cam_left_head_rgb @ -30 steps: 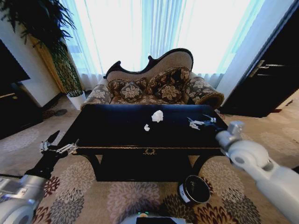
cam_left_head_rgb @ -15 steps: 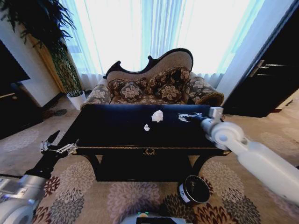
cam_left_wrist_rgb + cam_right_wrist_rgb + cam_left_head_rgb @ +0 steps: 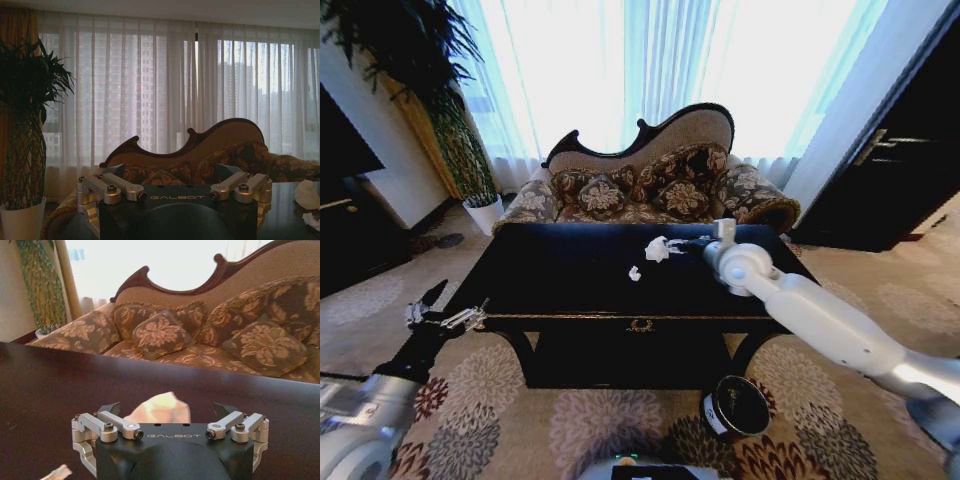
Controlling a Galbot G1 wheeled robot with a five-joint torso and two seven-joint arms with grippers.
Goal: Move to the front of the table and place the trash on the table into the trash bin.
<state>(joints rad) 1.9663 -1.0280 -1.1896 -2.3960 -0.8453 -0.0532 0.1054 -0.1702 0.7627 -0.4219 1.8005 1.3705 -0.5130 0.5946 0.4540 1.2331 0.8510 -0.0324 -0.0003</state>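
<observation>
I expect the crumpled white paper wad (image 3: 657,250) to stay puffed out past the fingers when I carry it, because it stands up in a bunched peak (image 3: 170,399).
The glossy black table (image 3: 570,285) stands right in front of me. On its top lies the trash: a crumpled white paper wad (image 3: 656,249) and, nearer the front edge, a small white scrap (image 3: 634,273). My right gripper (image 3: 677,243) reaches over the tabletop and stands open just right of the wad. In the right wrist view the wad (image 3: 155,412) sits between the spread fingers of that gripper (image 3: 168,409), with the scrap (image 3: 56,473) off to one side. My left gripper (image 3: 445,317) hangs open beside the table's front left corner. The trash bin (image 3: 735,405) stands on the carpet below the table's front right.
A patterned brown sofa (image 3: 650,185) stands close behind the table. A tall plant in a white pot (image 3: 483,212) is at the back left, and a dark door (image 3: 900,170) at the right. Patterned carpet surrounds the table.
My right arm has swung left across the tabletop from its right end, bringing the open gripper up to the paper wad. The left arm has not moved.
</observation>
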